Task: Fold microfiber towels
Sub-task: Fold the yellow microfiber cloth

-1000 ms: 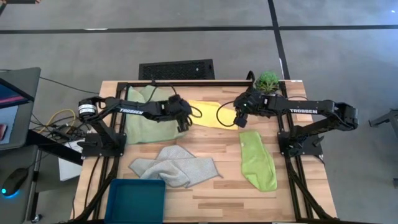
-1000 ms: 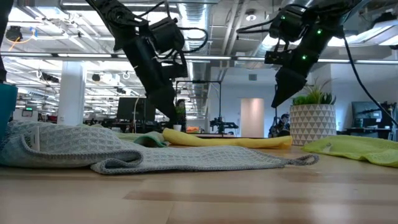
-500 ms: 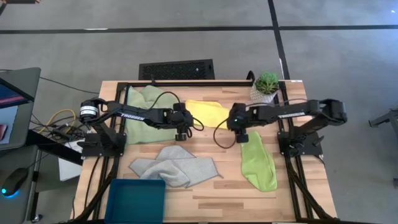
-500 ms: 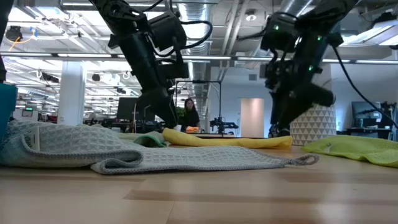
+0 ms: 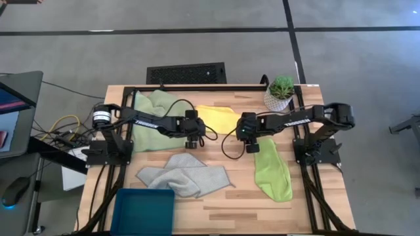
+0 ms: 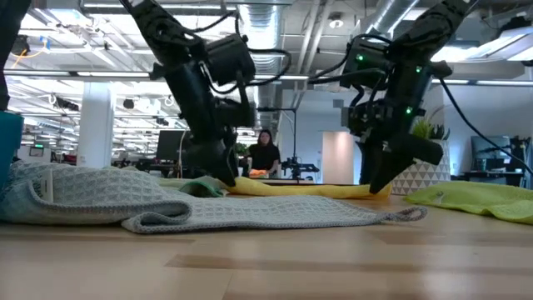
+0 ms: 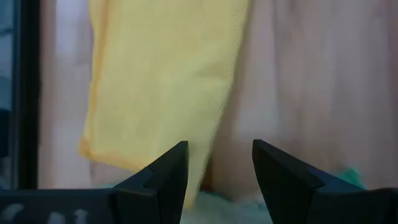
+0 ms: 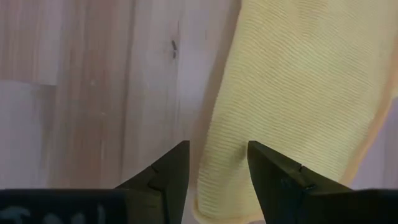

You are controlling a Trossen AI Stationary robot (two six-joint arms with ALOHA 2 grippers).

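The yellow towel shows a limp ripple (image 7: 214, 71), so I expect its near corner (image 7: 194, 177) to bend up into a soft fold as I carry it toward the plant.
The bright yellow towel (image 5: 218, 118) lies flat on the table at the far middle. My left gripper (image 5: 194, 136) is open and low over its left near corner; the towel's edge (image 7: 208, 162) runs between the fingers. My right gripper (image 5: 251, 143) is open and low over its right near corner, with that edge (image 8: 214, 162) between its fingers. In the low view both grippers' tips (image 6: 226, 179) (image 6: 375, 185) are down at towel height. The sage green towel (image 5: 152, 121) lies far left, the lime green towel (image 5: 271, 169) right, and the pale grey-green towel (image 5: 186, 176) near the middle, crumpled.
A teal plastic bin (image 5: 142, 210) stands at the near left corner. A potted plant (image 5: 281, 92) stands at the far right. Bare wood shows between the yellow towel and the grey-green one.
Both grippers have come down toward the yellow towel. My right gripper has dropped the farthest, moving toward the table's left and near edges to the towel's right corner. My left gripper has sunk a little over the left corner. The towels have stayed put.
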